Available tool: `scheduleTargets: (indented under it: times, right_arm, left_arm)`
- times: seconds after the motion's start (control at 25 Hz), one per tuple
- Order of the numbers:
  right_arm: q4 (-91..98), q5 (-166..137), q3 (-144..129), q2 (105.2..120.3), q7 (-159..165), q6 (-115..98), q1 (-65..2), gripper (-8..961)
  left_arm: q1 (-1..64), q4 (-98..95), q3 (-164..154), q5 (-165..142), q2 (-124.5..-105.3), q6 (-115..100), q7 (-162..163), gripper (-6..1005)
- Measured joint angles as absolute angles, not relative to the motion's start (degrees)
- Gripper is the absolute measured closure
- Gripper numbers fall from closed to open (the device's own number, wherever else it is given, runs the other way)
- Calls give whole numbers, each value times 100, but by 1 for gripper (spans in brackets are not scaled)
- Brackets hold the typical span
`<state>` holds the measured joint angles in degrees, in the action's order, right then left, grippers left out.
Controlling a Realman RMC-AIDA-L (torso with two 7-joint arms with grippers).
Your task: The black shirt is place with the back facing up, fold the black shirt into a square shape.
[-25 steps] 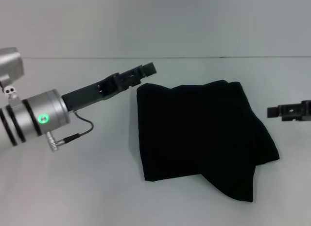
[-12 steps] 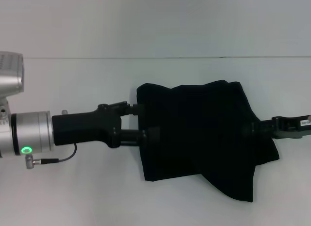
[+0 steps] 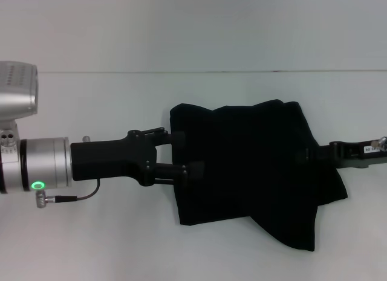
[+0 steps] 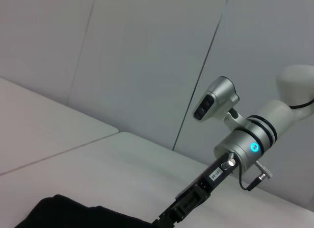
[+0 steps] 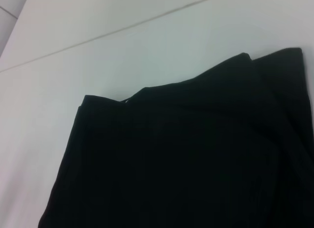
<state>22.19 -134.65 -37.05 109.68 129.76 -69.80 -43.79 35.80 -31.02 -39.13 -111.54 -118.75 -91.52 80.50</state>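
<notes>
A flap (image 3: 297,231) pokes out past the shirt's near edge, so the robot's right gripper should grip the shirt's top layer and pull it towards the shirt's far edge (image 3: 287,103).
The black shirt (image 3: 248,166) lies folded into a rough, uneven square at the middle of the white table, with a flap sticking out at its front right. It also shows in the left wrist view (image 4: 73,215) and fills the right wrist view (image 5: 186,164). My left gripper (image 3: 188,153) reaches in from the left, open, with its two fingers spread over the shirt's left edge. My right gripper (image 3: 312,154) reaches in from the right, and its tip meets the shirt's right edge. The right arm also shows in the left wrist view (image 4: 235,154).
The white table (image 3: 91,232) spreads all round the shirt. Another white table top lies behind the table's far edge.
My left gripper has swung down from beside the shirt's back left corner and pushed right onto its left edge. My right gripper has moved left to the shirt's right edge.
</notes>
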Motion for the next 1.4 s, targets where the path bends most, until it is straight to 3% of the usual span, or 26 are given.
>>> scheduleTargets:
  times: [0.24, 0.56, 0.8, 1.0, 1.4]
  right_arm:
    - [2209, -13465, -3717, 11041, 12973, -6862, -4453, 234]
    - [2206, -13465, -3778, 11142, 12981, -6762, -4497, 456]
    - [2205, -13464, -3956, 11173, 13202, -6428, -4491, 699]
    - [2206, -13464, -4128, 11174, 13247, -6301, -4465, 757]
    - [2258, -13456, -4174, 11257, 13230, -6305, -4500, 509]
  left_arm:
    - [3608, -3101, -3918, -11154, -11869, -9112, 8065, 50]
    - [3642, -3092, -3920, -11199, -11834, -9018, 8065, 50]
    - [3650, -3074, -3920, -11230, -11829, -8975, 8066, 50]
    - [3652, -3063, -3919, -11232, -11830, -8964, 8069, 50]
    - [3706, -3063, -3919, -11233, -11830, -8947, 8136, 50]
